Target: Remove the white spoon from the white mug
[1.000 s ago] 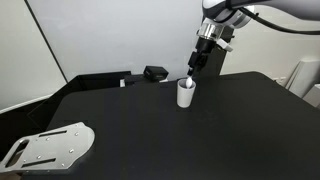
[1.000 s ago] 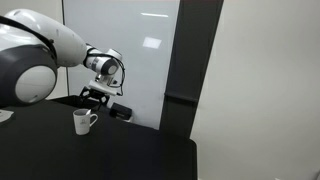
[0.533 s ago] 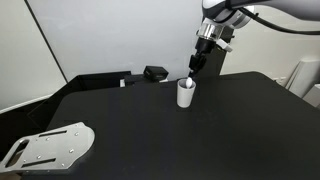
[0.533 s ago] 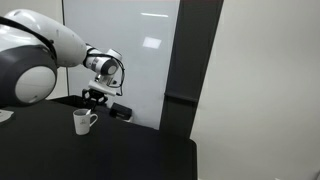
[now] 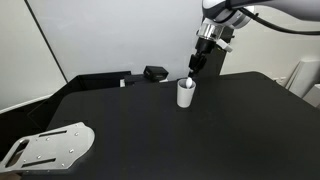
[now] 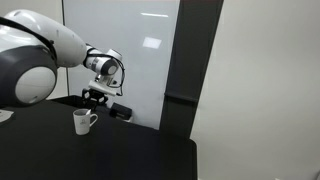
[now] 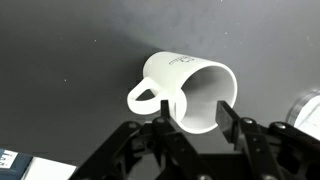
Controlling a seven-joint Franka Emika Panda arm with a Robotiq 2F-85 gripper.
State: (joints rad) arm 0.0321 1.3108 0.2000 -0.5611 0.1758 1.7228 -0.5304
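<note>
The white spoon's tip [image 7: 178, 104] is near the finger of the robot's gripper, away from the middle of the gap, and next the gripper needs to close because its fingers are still apart.
The white mug [image 5: 185, 93] stands upright on the black table, also in the other exterior view [image 6: 82, 122]. A small white tip [image 5: 188, 79] sticks up from its rim; it looks like the white spoon's bowl. In the wrist view the mug [image 7: 175, 75] fills the middle, handle to the left, mouth towards the camera, and I cannot make out the spoon there. My gripper [image 7: 195, 112] is open, its two fingers standing either side of the mug's mouth. In both exterior views the gripper [image 5: 192, 70] [image 6: 94, 99] hangs just above the mug.
A small black box [image 5: 155, 73] [image 6: 120, 111] lies behind the mug near the wall. A grey metal plate [image 5: 50, 147] sits at the table's near corner. A white object [image 5: 305, 75] stands beyond the table's far edge.
</note>
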